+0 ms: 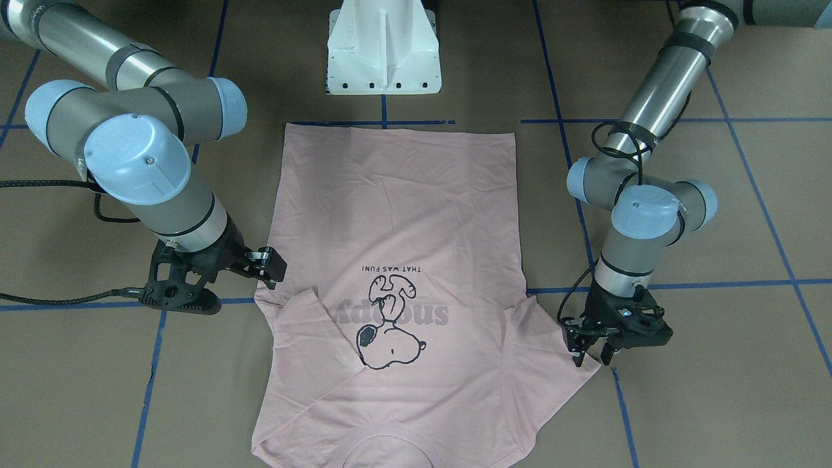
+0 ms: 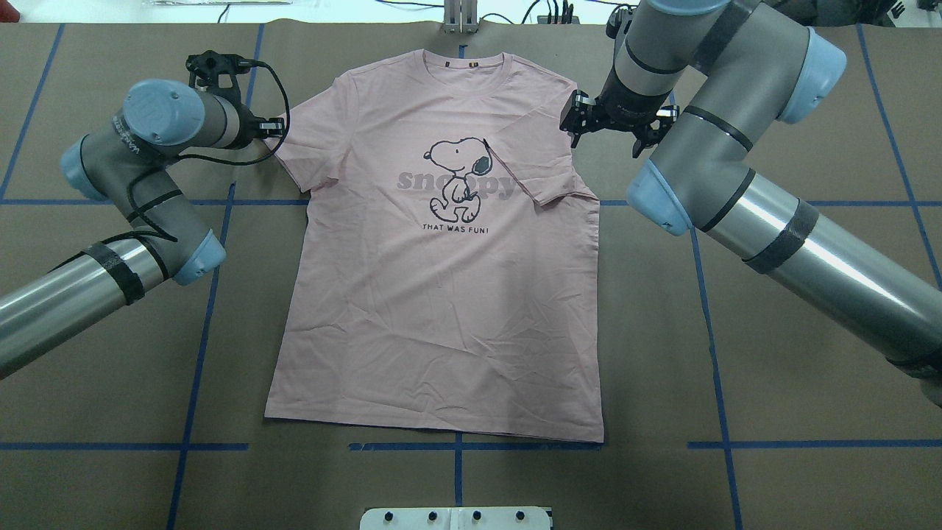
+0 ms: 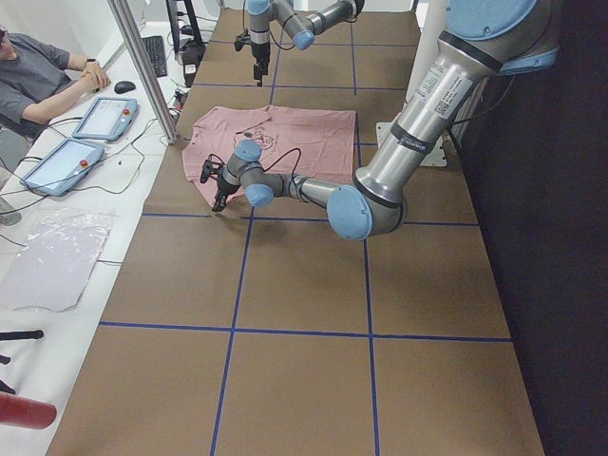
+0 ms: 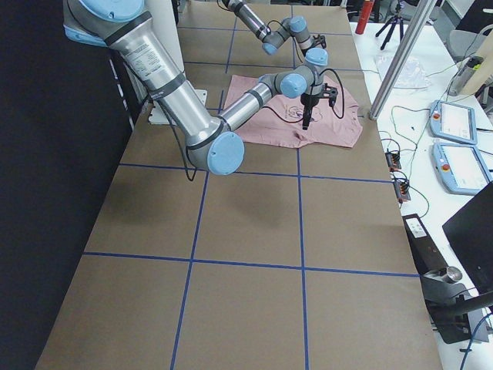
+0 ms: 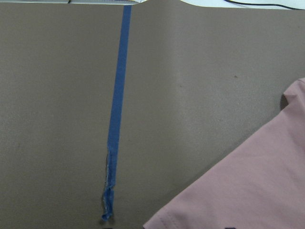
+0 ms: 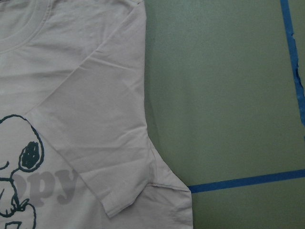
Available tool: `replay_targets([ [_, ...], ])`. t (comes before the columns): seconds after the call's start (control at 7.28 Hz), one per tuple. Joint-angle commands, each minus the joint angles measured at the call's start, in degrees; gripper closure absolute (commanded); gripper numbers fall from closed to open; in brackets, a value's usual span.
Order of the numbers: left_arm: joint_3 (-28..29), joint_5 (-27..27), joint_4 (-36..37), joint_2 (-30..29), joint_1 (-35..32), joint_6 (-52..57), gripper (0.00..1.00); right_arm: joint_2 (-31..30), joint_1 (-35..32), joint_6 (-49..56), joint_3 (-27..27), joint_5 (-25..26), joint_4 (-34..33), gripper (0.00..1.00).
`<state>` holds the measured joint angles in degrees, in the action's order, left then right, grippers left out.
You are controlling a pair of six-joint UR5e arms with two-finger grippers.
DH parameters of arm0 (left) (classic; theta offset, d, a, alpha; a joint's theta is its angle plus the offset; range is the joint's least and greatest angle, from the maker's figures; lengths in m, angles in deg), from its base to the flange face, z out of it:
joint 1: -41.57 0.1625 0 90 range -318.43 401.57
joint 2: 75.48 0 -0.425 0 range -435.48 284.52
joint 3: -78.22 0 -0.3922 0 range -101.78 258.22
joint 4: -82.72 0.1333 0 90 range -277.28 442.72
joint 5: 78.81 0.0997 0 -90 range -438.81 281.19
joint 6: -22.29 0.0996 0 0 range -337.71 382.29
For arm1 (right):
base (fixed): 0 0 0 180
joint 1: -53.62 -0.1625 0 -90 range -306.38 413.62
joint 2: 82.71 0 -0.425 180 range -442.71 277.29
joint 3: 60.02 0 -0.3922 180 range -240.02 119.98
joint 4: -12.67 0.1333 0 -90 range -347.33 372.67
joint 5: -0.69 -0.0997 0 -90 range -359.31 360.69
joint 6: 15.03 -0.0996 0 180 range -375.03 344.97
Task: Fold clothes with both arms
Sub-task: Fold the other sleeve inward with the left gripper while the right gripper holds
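My gripper will carry the spread sleeve (image 1: pixel 547 373) inward, and that sleeve will fold over and stay down, because the folded sleeve (image 1: pixel 309 352) lies flat by itself.
The pale pink T-shirt (image 2: pixel 441 294) lies flat and print up on the brown table, collar at the far side from the robot. Its sleeve on my right side (image 2: pixel 537 173) is folded inward over the lettering, as the right wrist view also shows (image 6: pixel 95 119). The other sleeve (image 2: pixel 294 158) is spread flat. My left gripper (image 1: pixel 592 359) hovers at that sleeve's outer edge, fingers pointing down, open and empty. My right gripper (image 1: pixel 272 265) is open beside the shirt's edge near the folded sleeve, holding nothing. No fingers show in the right wrist view, and only fingertips at the bottom edge of the left wrist view.
The white pedestal base (image 1: pixel 383 52) stands just off the shirt's hem. Blue tape lines (image 5: pixel 116 109) grid the table. In the exterior left view a person (image 3: pixel 38 81) sits at a side desk with tablets (image 3: pixel 100 116). Bare table surrounds the shirt.
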<state>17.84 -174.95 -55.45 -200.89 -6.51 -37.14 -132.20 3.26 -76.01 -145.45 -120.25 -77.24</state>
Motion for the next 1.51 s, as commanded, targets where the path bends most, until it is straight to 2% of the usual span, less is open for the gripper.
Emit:
replay_targets([
  [0.0, 0.0, -0.01, 0.0, 0.0, 0.0, 0.19, 0.78, 0.01, 0.0, -0.02, 0.0, 0.09, 0.0, 0.0],
  [0.14, 0.0, -0.01, 0.0, -0.27, 0.0, 0.19, 0.96, 0.01, 0.0, -0.02, 0.0, 0.09, 0.09, 0.0],
  [0.27, -0.08, -0.1, 0.09, -1.05, 0.0, 0.1, 1.0, 0.09, 0.0, -0.02, -0.09, 0.09, 0.09, 0.0],
  [0.82, -3.33, -2.38, 1.31, -2.37, -0.97, -0.42, 1.0, -0.08, 0.09, 0.07, -0.09, 0.26, 0.18, 0.0],
  [0.96, -5.16, -2.47, 5.93, -5.16, -0.88, -2.34, 1.0, -0.17, 0.18, 0.16, -0.09, 0.26, 0.18, 0.0],
  [1.1, -4.83, -2.39, 9.8, -10.85, 0.16, -9.76, 1.0, -0.08, 0.18, -0.1, -0.17, 0.26, 0.26, 0.0],
  [1.24, -2.13, -2.39, 9.93, -14.64, 2.18, -14.36, 1.0, -0.08, 0.18, -0.1, -0.18, 0.18, 0.35, 0.0],
  [1.37, 5.2, -2.21, 9.15, -19.47, 2.8, -14.66, 1.0, -0.17, 0.18, -0.02, -0.44, 0.09, 0.35, 0.0],
])
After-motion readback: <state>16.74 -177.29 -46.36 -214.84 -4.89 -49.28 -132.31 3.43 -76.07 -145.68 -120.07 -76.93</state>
